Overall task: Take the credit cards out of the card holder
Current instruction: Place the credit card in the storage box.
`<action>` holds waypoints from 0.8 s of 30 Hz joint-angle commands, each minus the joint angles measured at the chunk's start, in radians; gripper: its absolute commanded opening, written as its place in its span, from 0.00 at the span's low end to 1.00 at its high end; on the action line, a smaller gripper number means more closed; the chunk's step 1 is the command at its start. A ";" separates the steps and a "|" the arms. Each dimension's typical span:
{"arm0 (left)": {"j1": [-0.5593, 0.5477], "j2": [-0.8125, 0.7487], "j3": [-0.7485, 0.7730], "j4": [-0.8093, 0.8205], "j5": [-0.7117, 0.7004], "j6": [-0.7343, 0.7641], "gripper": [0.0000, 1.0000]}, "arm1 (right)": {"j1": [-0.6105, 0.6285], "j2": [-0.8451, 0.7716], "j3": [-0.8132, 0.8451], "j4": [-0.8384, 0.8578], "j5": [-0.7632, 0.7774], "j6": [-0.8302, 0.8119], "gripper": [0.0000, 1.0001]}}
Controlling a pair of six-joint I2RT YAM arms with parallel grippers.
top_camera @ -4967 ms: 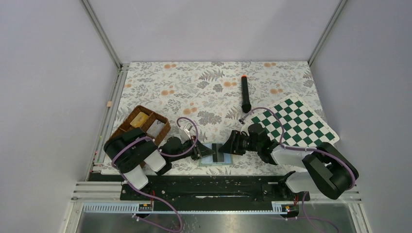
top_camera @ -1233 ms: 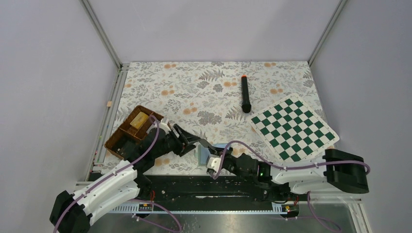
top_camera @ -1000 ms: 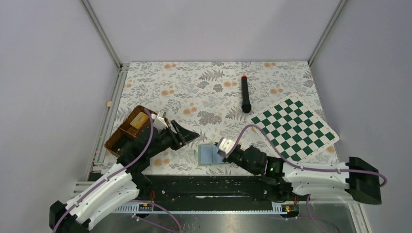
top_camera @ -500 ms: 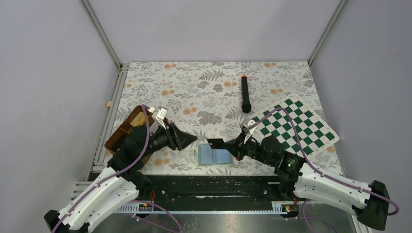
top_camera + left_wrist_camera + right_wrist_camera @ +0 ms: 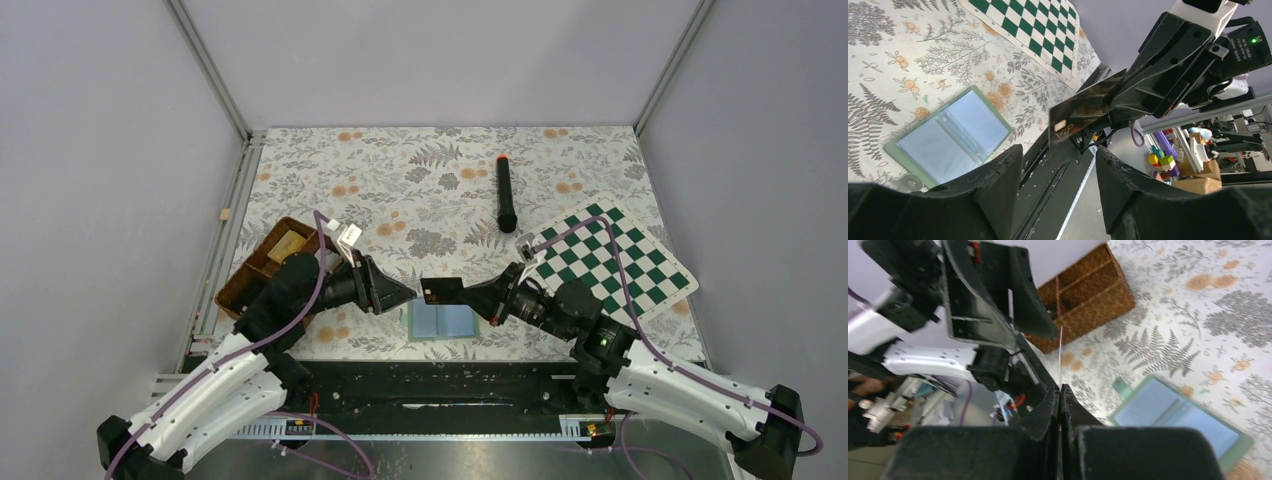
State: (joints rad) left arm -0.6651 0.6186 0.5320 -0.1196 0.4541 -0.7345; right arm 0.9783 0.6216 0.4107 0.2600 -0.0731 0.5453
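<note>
The dark credit card is in my right gripper, far from the wicker tray (image 5: 241,291), so next my left gripper grasps the card's loose end (image 5: 430,291) and brings it there.
The sage-green card holder (image 5: 443,322) lies open and flat near the table's front edge, its light blue inner panels up (image 5: 950,137). My right gripper (image 5: 466,294) is shut on a dark credit card (image 5: 438,291) and holds it in the air above the holder, pointing left. The right wrist view shows the card edge-on as a thin line (image 5: 1061,357) rising from my shut fingertips (image 5: 1060,389). My left gripper (image 5: 402,292) faces the card from the left. Its jaws are open, nothing is between them, and the card (image 5: 1088,107) is just beyond its fingertips (image 5: 1058,155).
A brown divided wicker tray (image 5: 262,262) with a yellowish block (image 5: 288,245) stands at the left, behind my left arm. A green-and-white chessboard (image 5: 612,262) lies at the right. A black stick with an orange tip (image 5: 506,195) lies mid-table further back.
My right gripper has lifted the card off the holder and swung it up and leftwards. The holder has settled flat. My left gripper has moved right towards the card, its jaws narrowing a little.
</note>
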 commanded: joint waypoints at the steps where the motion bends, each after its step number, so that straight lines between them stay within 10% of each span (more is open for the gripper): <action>1: 0.005 0.013 -0.016 0.181 0.094 -0.064 0.53 | -0.010 -0.021 -0.023 0.172 -0.027 0.138 0.00; 22: 0.004 0.064 -0.132 0.550 0.157 -0.310 0.00 | -0.018 0.031 -0.114 0.385 -0.032 0.243 0.00; 24: 0.004 0.052 -0.131 0.542 0.140 -0.322 0.00 | -0.019 0.035 -0.116 0.381 -0.027 0.244 0.13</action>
State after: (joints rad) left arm -0.6621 0.6937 0.4068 0.3168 0.5865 -1.0046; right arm 0.9653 0.6510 0.2958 0.5819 -0.1028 0.7753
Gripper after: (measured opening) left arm 0.010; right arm 0.028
